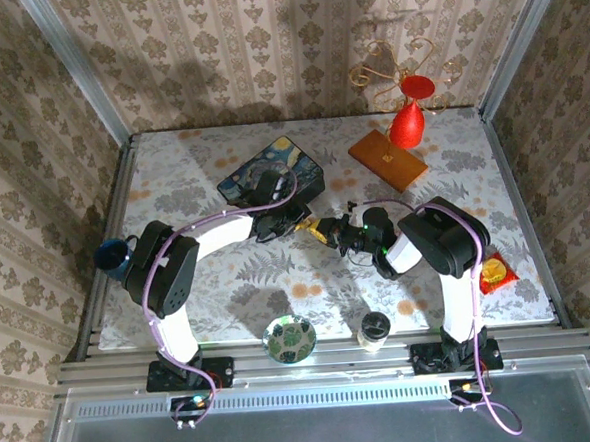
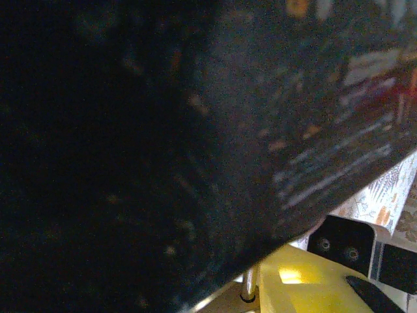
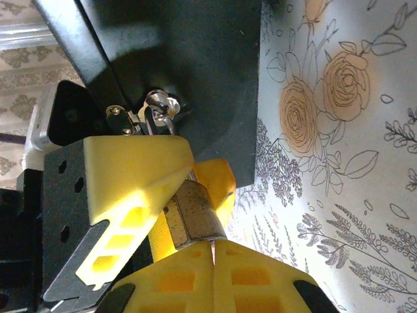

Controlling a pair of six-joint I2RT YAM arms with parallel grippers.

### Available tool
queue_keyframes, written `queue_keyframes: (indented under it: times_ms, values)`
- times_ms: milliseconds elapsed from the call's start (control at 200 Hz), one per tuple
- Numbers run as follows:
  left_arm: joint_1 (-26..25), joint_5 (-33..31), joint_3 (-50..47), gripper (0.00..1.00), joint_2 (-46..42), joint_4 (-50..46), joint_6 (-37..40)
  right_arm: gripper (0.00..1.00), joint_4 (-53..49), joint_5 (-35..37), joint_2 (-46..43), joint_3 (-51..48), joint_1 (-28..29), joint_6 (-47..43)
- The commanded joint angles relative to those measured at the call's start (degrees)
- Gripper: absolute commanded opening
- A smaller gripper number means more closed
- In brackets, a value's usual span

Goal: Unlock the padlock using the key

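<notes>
My right fingers crowd the padlock's slanted bottom end (image 3: 199, 233) and should open, back off and grip the key's bow farther out before turning it.
The small brass padlock (image 3: 193, 212) hangs by its silvery shackle (image 2: 249, 283) from the side of a dark blue painted box (image 1: 270, 177). My left gripper (image 1: 310, 227) is shut on the padlock, with one yellow finger (image 3: 133, 173) on each side of the body. From the right, my right gripper (image 3: 214, 254) meets the lock's lower end. Its fingers are pressed together on the thin key (image 3: 213, 248), of which a sliver shows entering the padlock's bottom. In the top view both grippers meet at mid-table, the right gripper (image 1: 338, 236) just right of the lock (image 1: 321, 229).
A red vase ornament (image 1: 406, 124) stands just behind a brown board (image 1: 386, 158) at the back right. A blue cup (image 1: 112, 255) sits at the left edge. Near the front are a glass bowl (image 1: 289, 339) and a lidded cup (image 1: 374, 329). A red packet (image 1: 493, 271) lies right.
</notes>
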Motion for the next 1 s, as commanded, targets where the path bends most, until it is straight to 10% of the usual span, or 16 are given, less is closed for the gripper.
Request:
queue_keyframes:
  times_ms: [0, 650, 996]
  values:
    - [-1.6, 5.6, 0.9, 0.00, -3.6, 6.0, 0.0, 0.01, 0.6, 2.9, 1.7, 0.2, 0.6, 5.7]
    - [-1.1, 4.5, 0.8, 0.00, -3.2, 5.0, -0.9, 0.70, -6.2, 3.8, -2.3, -2.4, -0.7, -1.9]
    - [-0.8, 4.6, 1.2, 0.00, -2.6, 3.6, -0.7, 0.72, -36.5, 7.3, -19.9, -0.2, -1.7, -21.3]
